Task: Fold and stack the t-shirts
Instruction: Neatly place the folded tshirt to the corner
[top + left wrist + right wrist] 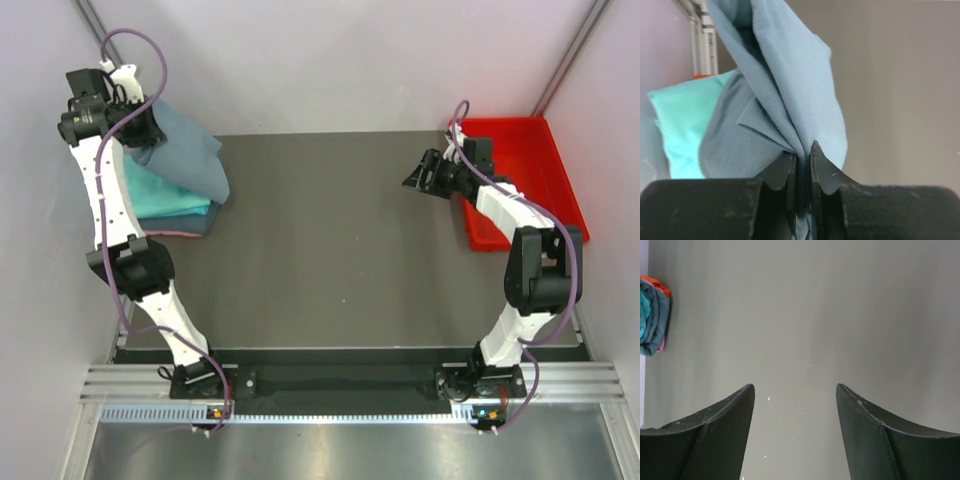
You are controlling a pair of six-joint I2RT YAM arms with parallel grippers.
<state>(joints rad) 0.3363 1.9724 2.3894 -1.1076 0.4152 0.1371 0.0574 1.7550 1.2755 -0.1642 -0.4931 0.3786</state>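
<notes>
My left gripper should keep lowering the pinched edge and let it go on the stack (152, 196), as the grey-blue t-shirt's loose end (207, 182) is draping over the teal t-shirt.
A dusty grey-blue t-shirt (190, 150) hangs bunched from my left gripper (148, 128) at the table's far left, draping down onto a stack of folded t-shirts. In the left wrist view the jaws of that gripper (803, 150) are shut on a pinch of the grey-blue t-shirt (785, 95). The stack's top layer is bright teal (160, 192), with blue and pink edges below it (185, 228). The teal shirt (682, 120) shows behind the hanging cloth. My right gripper (418, 176) hovers open over the table's right side, nothing between its fingers (795, 390).
A red plastic tray (525, 170) stands at the far right, partly under my right arm. The folded stack (652, 317) appears small at the left edge of the right wrist view. The grey table (330, 250) lies between the arms. Walls close in left and right.
</notes>
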